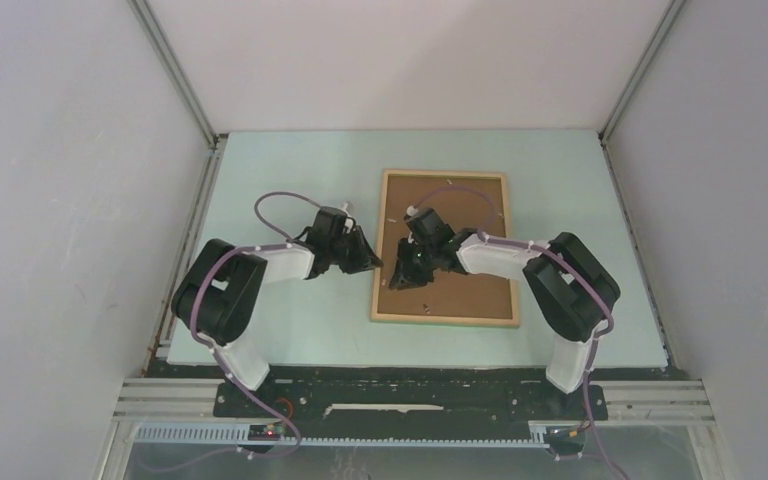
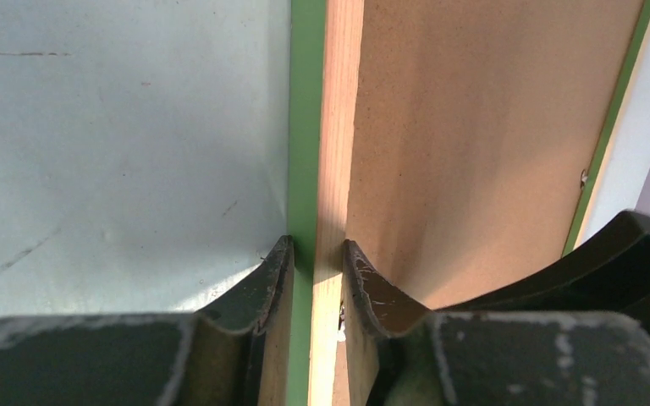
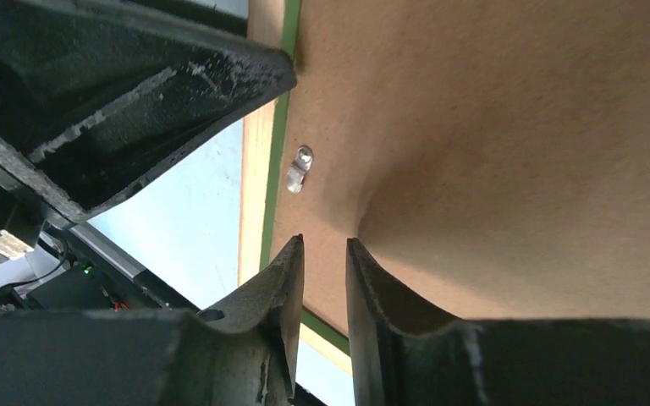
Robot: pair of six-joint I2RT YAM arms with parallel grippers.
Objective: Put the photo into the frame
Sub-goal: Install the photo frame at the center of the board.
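My left gripper has the frame's bottom bar point(image 1: 447, 321) pointing away from it, so next I turn the frame until that bar and its metal tab point(image 1: 426, 308) point toward my left gripper.
The frame point(image 1: 445, 176) lies face down on the table, its opening filled by a brown backing board point(image 1: 470, 270). The photo is hidden. My left gripper point(image 1: 378, 265) is shut on the frame's left rail. In the left wrist view, its jaws point(image 2: 317, 249) pinch the green and pale wood edge point(image 2: 343, 127). My right gripper point(image 1: 400, 278) hovers over the board's left part, close to the left gripper. In the right wrist view, its jaws point(image 3: 324, 245) stand a narrow gap apart with the board point(image 3: 491, 127) and the frame's edge behind them.
A small metal tab point(image 3: 299, 167) sits on the board near the frame's edge point(image 3: 258, 169). The left gripper's finger point(image 3: 135, 101) looms beside the right one. The pale green table point(image 1: 290, 180) is boxed in by white walls on three sides.
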